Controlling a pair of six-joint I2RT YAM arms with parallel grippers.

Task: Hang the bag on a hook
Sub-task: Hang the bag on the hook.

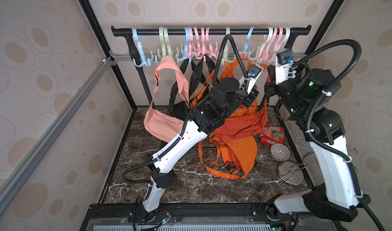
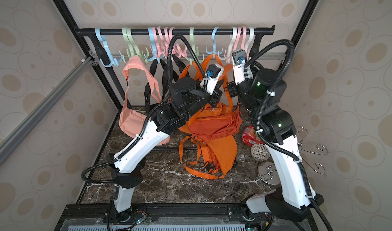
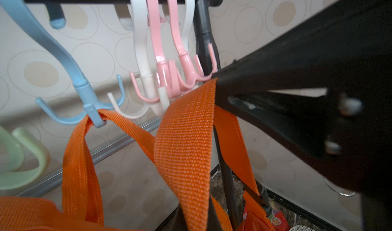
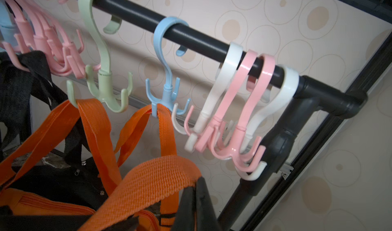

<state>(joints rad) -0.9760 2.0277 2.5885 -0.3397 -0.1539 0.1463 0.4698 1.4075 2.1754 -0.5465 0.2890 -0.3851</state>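
Observation:
The robot's left gripper should open and its right gripper should raise the wide orange strap (image 4: 169, 167) to the pink hook's peg (image 4: 202, 143), because the strap sits below the peg with both grippers on it.
An orange bag (image 1: 241, 123) hangs low in front of the black rail (image 1: 212, 31), between my two arms. One orange strap lies over a prong of the blue hook (image 4: 167, 92) and another over the green hook (image 4: 106, 87). My right gripper (image 4: 196, 183) is shut on a wide orange strap (image 4: 148, 183) just below the white and pink hook cluster (image 4: 222, 138). That same strap (image 3: 186, 145) runs down into my left gripper (image 3: 196, 223), which is shut on it. In both top views the grippers (image 1: 252, 97) (image 1: 267, 87) sit close together. The strap passes next to a white hook prong (image 3: 163, 98).
A pink bag (image 1: 161, 121) and a black bag (image 1: 182, 104) hang at the left of the rail. Another orange bag (image 1: 237, 155) lies on the marble table (image 1: 191, 187). At the right stand a red snack packet (image 1: 272, 135), a patterned ball (image 1: 280, 152) and a metal stand (image 1: 291, 172).

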